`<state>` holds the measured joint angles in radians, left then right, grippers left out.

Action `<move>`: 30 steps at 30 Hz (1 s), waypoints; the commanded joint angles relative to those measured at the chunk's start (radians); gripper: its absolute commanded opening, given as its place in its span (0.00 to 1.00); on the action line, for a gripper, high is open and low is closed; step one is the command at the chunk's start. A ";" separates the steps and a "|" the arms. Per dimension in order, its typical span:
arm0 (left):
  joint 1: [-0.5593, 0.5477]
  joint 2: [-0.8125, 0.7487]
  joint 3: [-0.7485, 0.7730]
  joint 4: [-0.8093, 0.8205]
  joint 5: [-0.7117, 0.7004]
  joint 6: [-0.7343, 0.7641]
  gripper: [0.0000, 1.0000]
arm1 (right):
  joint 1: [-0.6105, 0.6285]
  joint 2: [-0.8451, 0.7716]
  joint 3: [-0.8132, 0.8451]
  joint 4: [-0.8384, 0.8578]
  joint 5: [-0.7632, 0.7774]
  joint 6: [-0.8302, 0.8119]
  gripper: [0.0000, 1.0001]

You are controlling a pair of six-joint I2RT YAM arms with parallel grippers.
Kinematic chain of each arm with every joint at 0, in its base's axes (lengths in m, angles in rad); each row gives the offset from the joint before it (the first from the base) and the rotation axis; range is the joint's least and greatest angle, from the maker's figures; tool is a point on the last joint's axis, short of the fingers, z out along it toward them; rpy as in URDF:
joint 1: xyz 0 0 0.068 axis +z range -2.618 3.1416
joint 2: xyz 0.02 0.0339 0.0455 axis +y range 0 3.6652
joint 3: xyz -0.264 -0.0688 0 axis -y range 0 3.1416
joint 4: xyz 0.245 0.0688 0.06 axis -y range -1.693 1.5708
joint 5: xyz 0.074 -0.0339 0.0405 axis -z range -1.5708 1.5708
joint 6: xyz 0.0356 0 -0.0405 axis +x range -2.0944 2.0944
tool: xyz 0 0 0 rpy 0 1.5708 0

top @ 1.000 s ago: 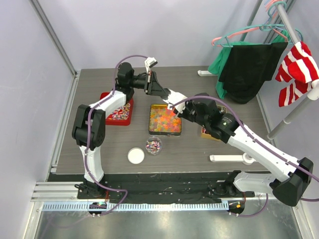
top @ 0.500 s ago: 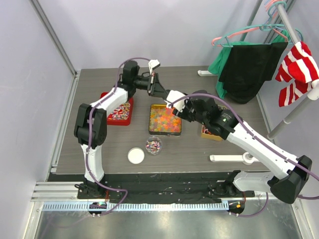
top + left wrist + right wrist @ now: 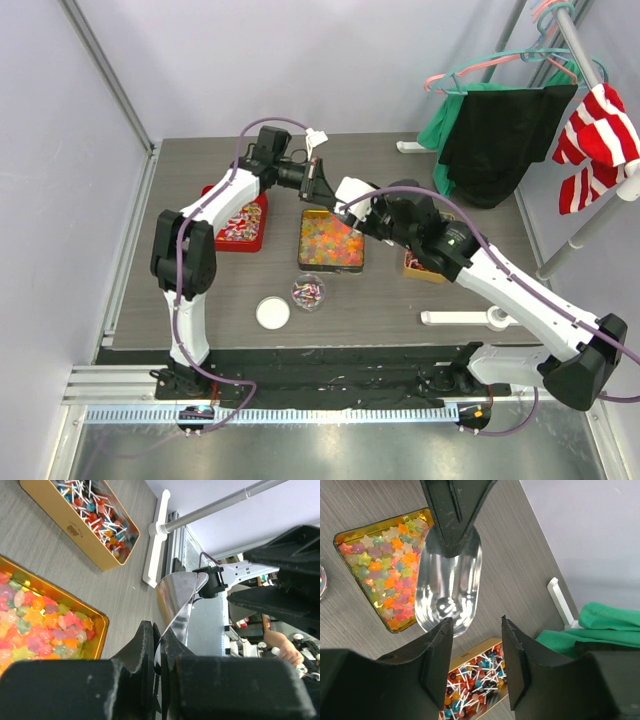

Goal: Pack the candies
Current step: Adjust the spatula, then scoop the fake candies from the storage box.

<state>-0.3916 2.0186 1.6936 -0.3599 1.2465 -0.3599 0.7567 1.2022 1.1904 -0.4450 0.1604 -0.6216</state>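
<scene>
The robot's left gripper is pinching the scoop by its metal bowl (image 3: pixel 452 569), so next the right gripper takes hold of the scoop's handle before it scoops the gummy candies.
My left gripper (image 3: pixel 318 181) is shut on the mouth end of a shiny metal scoop (image 3: pixel 342 191) and holds it in the air over the far edge of a gold tin (image 3: pixel 304 262) of star-shaped gummy candies (image 3: pixel 330 242). The scoop (image 3: pixel 177 597) shows empty in the right wrist view (image 3: pixel 451 587). My right gripper (image 3: pixel 362 215) is open and empty just beside the scoop's handle end, its fingers (image 3: pixel 436 660) above it. A small glass bowl (image 3: pixel 308 292) holds some mixed candies. A red tray (image 3: pixel 238 225) at the left holds wrapped candies.
A gold tin of lollipops (image 3: pixel 425 265) sits at the right, under my right arm. A white lid (image 3: pixel 272 313) lies beside the bowl. A clothes rack with garments (image 3: pixel 500 120) stands at the back right, its white foot (image 3: pixel 465 318) on the table.
My left gripper has carried the scoop rightward and nearer, toward the gold tin. My right gripper has shifted slightly up and opened wider near the scoop's handle.
</scene>
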 commanded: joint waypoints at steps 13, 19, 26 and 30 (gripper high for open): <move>0.014 -0.089 -0.060 0.191 0.076 -0.149 0.00 | -0.036 -0.119 -0.178 0.051 -0.139 0.066 0.57; 0.014 -0.098 -0.089 0.246 0.093 -0.186 0.00 | -0.036 -0.104 -0.195 0.115 -0.094 0.057 0.50; 0.014 -0.090 -0.104 0.295 0.113 -0.223 0.00 | -0.034 -0.069 -0.172 0.140 -0.071 0.036 0.47; 0.013 -0.087 -0.104 0.306 0.119 -0.237 0.00 | -0.036 -0.059 -0.164 0.149 -0.081 0.034 0.44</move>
<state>-0.3836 1.9842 1.5875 -0.1188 1.3136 -0.5636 0.7227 1.1389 0.9874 -0.3618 0.0746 -0.5781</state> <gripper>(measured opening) 0.063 0.448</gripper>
